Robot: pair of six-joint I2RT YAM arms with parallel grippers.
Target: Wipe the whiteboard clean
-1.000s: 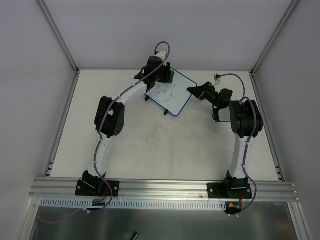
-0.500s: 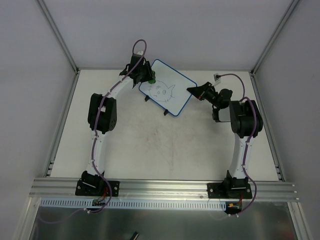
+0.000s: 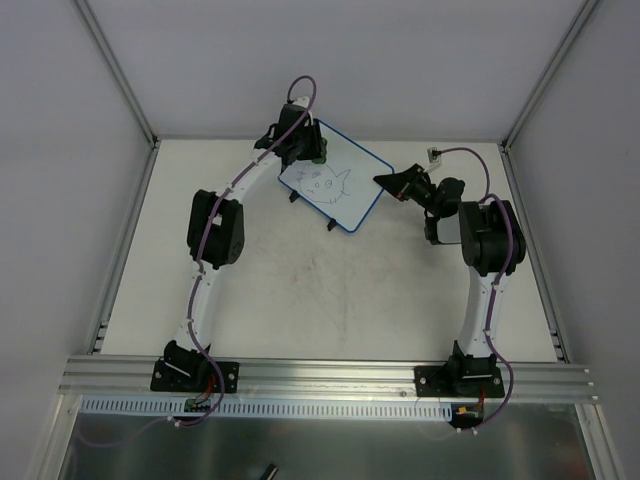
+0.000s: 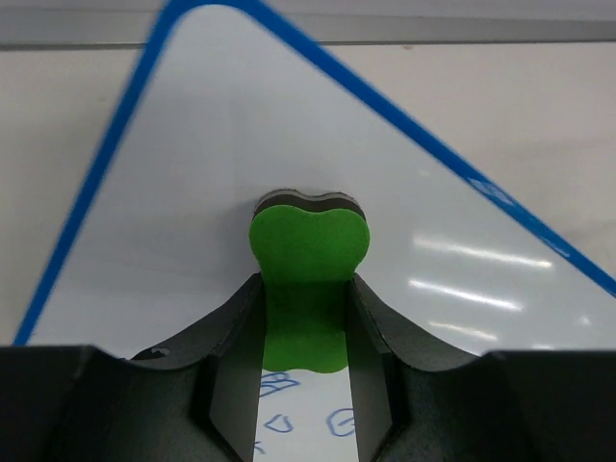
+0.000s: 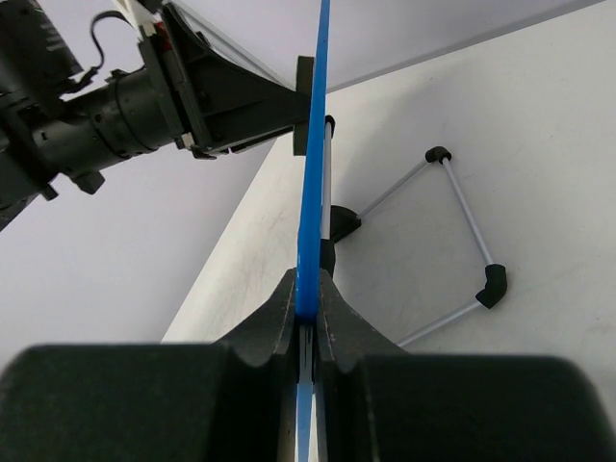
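Observation:
The eraser is pressing on the board's blank upper corner (image 3: 330, 137), and the blue cat-face drawing (image 3: 325, 184) is below, so next my left gripper wipes back down over the drawing.
The whiteboard (image 3: 345, 190) stands tilted on its black feet at the back middle of the table, with a thin blue cat-face drawing on it. My left gripper (image 3: 312, 150) is shut on the green bone-shaped eraser (image 4: 308, 269) and presses it on the board near its upper left corner (image 4: 183, 192); blue marks show just below the eraser. My right gripper (image 3: 386, 182) is shut on the board's right edge. In the right wrist view the blue rim (image 5: 314, 144) runs edge-on between its fingertips (image 5: 306, 294), and the board's wire stand (image 5: 452, 241) shows behind.
A small camera with a cable (image 3: 436, 155) is mounted at my right gripper. Grey enclosure walls stand close behind and beside the table. An aluminium rail (image 3: 330, 375) runs along the near edge.
My left gripper with the eraser swept left across the board, then came back a little to the right, near the upper left corner. The right arm and the board have not moved.

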